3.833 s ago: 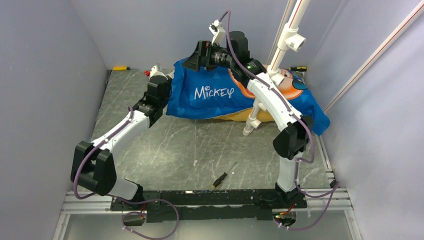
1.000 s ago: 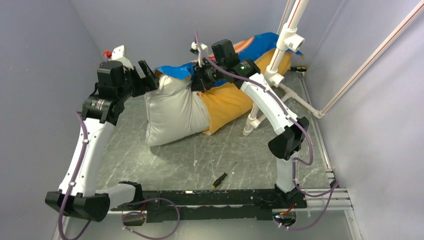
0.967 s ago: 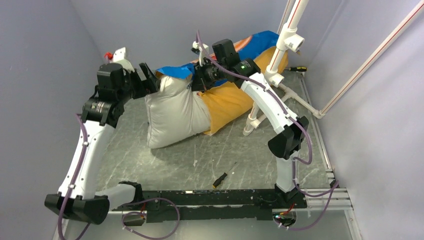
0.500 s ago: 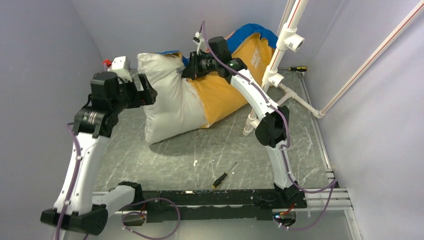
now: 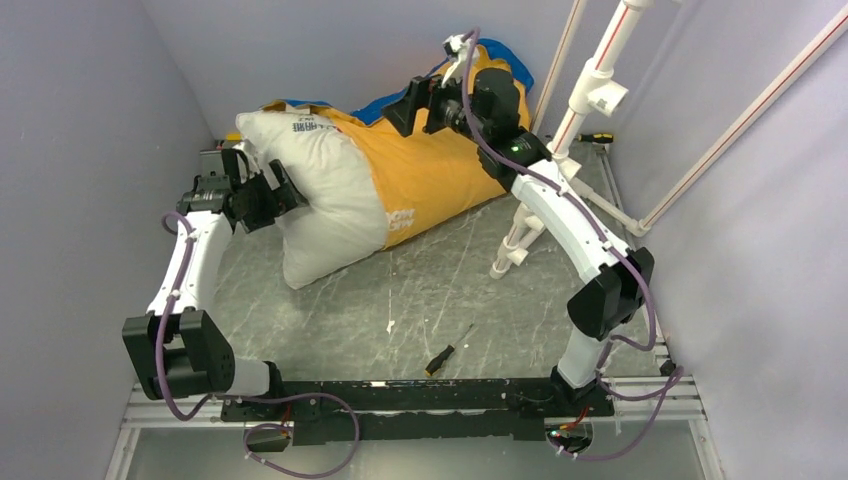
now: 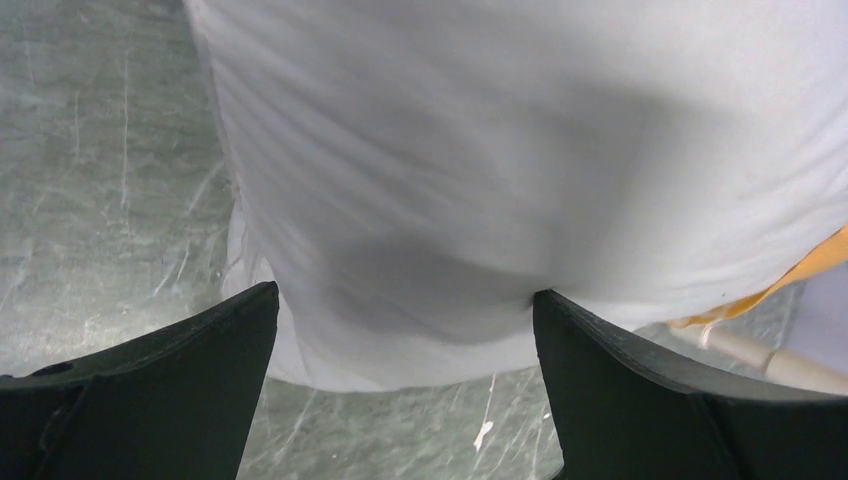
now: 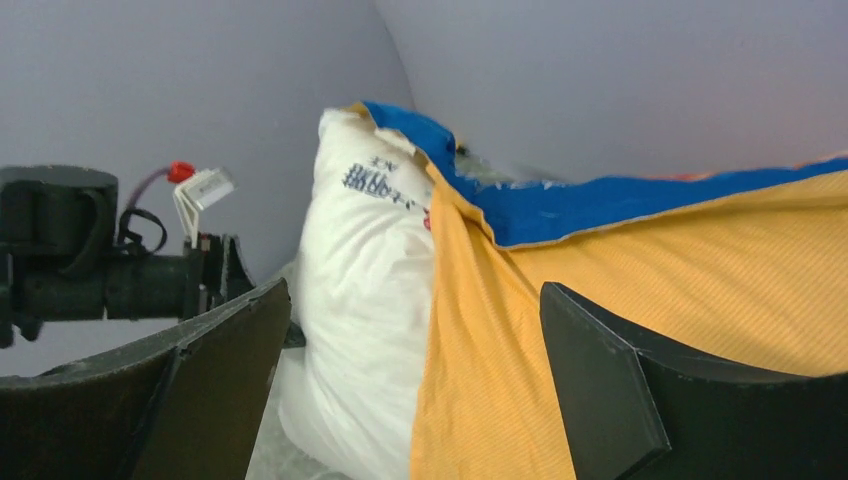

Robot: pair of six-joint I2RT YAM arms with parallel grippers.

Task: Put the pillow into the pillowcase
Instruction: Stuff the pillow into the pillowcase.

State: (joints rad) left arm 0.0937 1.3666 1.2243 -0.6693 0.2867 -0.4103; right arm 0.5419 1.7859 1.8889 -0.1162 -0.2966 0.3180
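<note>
The pillowcase's rim [image 5: 366,160] sits loosely around the white pillow, so the robot's right gripper should take hold of the rim's front part [image 5: 387,206] before the left gripper pushes the pillow inside.
The white pillow [image 5: 315,200] lies on the table with its right part inside the pillowcase [image 5: 430,170]. The case shows its orange side, with blue along the top edge. The pillow's left end sticks out bare. My left gripper [image 5: 283,190] is open and pressed against that bare end. In the left wrist view the pillow [image 6: 500,150] bulges between the spread fingers [image 6: 640,390]. My right gripper [image 5: 408,103] hangs open in the air above the case, holding nothing. The right wrist view looks across at the pillow [image 7: 360,300] and the orange case [image 7: 640,270].
A black-handled screwdriver [image 5: 447,352] lies on the table near the front. A white pipe stand [image 5: 590,110] rises at the right beside my right arm. Another screwdriver [image 5: 598,138] lies at the back right. Grey walls close in on the left, back and right.
My right gripper has opened, let go of the pillowcase and swung up to the right. My left arm has dropped lower. The pillow and case have settled against the back wall.
</note>
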